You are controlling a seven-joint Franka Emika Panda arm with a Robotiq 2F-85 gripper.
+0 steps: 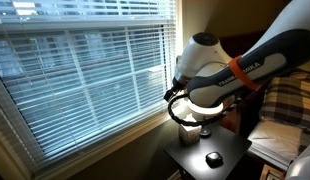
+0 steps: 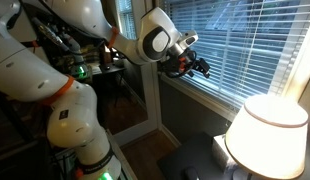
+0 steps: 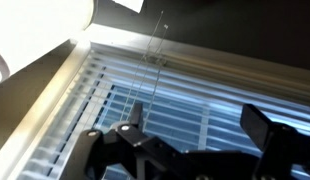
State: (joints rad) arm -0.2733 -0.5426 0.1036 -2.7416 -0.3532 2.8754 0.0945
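The thin pull cords (image 3: 158,60) dangle freely in front of my open fingers, so I keep bringing my gripper toward the cords (image 3: 151,95) until they are inside, then close.
My gripper (image 3: 200,118) is open, with nothing between its two black fingers (image 3: 263,122). It faces the white slatted window blinds (image 3: 165,95) from a short distance. Thin pull cords (image 3: 155,50) hang in front of the slats, just left of the gap between the fingers, and I cannot tell whether they touch. In both exterior views the gripper (image 1: 173,92) (image 2: 200,66) is held near a lower corner of the blinds (image 1: 85,70) (image 2: 255,45), close to the slats.
A lit table lamp (image 1: 200,105) (image 2: 265,135) (image 3: 35,25) stands right under and beside the arm. It sits on a dark nightstand (image 1: 230,148) with a small round object (image 1: 213,158). A plaid pillow (image 1: 290,100) lies nearby. The window sill (image 1: 105,140) runs below the blinds.
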